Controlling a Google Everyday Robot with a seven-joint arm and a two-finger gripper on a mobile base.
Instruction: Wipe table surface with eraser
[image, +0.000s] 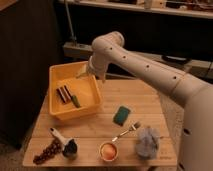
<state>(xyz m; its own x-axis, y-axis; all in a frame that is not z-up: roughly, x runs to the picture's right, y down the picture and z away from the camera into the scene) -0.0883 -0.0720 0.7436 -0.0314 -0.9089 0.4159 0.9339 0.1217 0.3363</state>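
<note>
The teal sponge (122, 115) is lying loose, and there is open table surface around it. The sponge will slide to the side when I wipe the eraser against it.
The eraser (63, 93), a dark block with reddish stripes, lies inside the yellow bin (60, 73) at the left of the table surface (142, 97). A small green stick (75, 101) lies beside it in the bin. My gripper (84, 75) hangs at the end of the white arm, over the bin's far right rim, above and to the right of the eraser. It stands open with nothing in it and is apart from the eraser.
A teal sponge (121, 114) lies mid-table. Along the front edge are a fork (126, 132), a crumpled grey cloth (147, 141), an orange cup (108, 150), a white-handled dark brush (65, 144) and grapes (46, 151). Dark shelving stands behind the table.
</note>
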